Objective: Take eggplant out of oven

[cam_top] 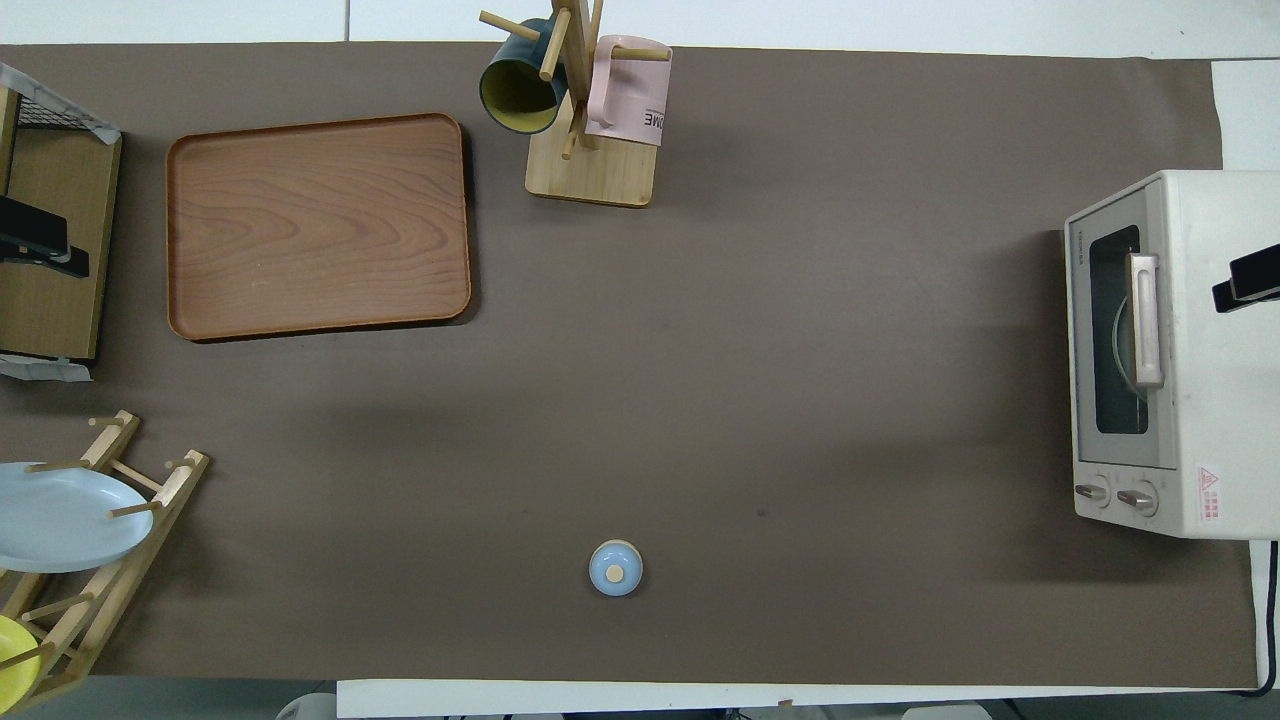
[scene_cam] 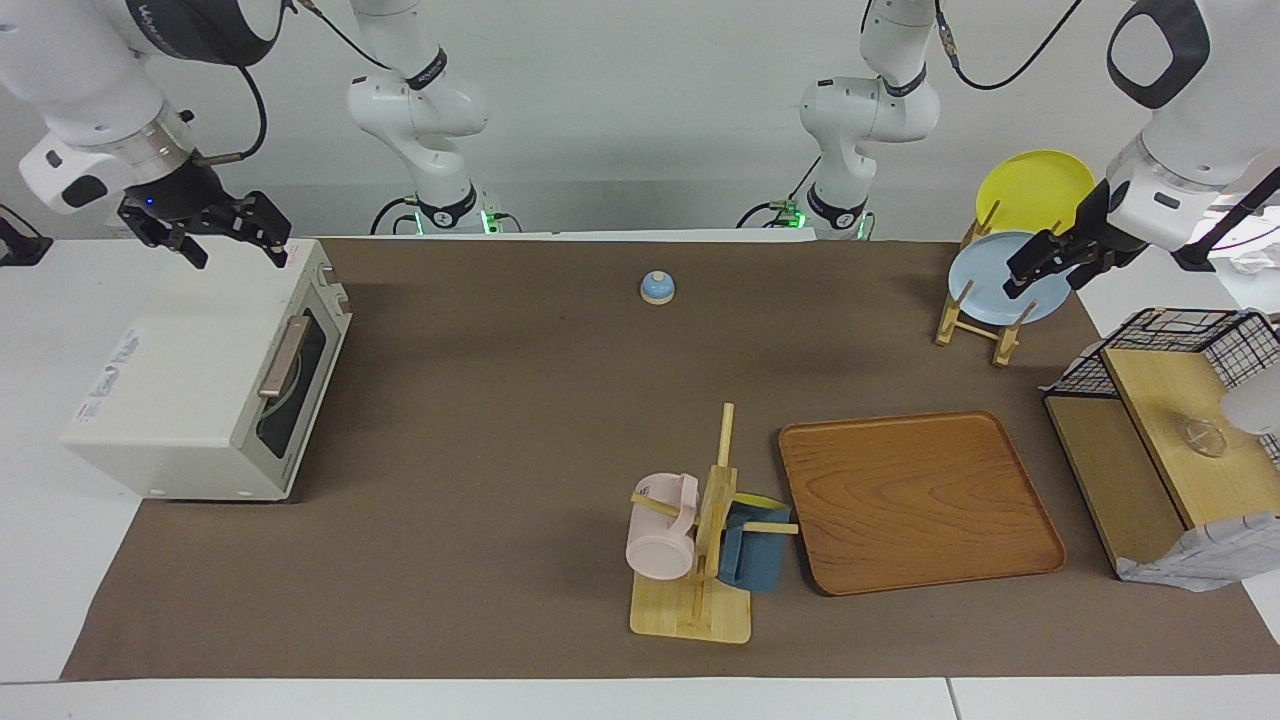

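Observation:
The tan handle (cam_top: pixel 1147 320) goes along the top edge of the oven's dark glass door (cam_top: pixel 1113 360), so the door will swing down flat when I pull it.
The cream-white oven (scene_cam: pixel 200 380) stands at the right arm's end of the table, and it also shows in the overhead view (cam_top: pixel 1170 350). Its dark glass door is shut, with the tan handle (scene_cam: pixel 283 355) running level along it. The eggplant is hidden. Through the glass only the rim of a pale plate (cam_top: pixel 1118 350) shows. My right gripper (scene_cam: pixel 235 245) is open and empty, raised over the oven's top (cam_top: pixel 1250 280). My left gripper (scene_cam: pixel 1045 270) is open and empty, raised at the left arm's end of the table near the plate rack.
A blue bell (scene_cam: pixel 657 288) sits mid-table near the robots. A wooden tray (scene_cam: pixel 915 500) and a mug tree (scene_cam: pixel 700 540) with a pink and a blue mug lie farther out. A plate rack (scene_cam: pixel 975 325) and a wire shelf (scene_cam: pixel 1160 420) stand at the left arm's end.

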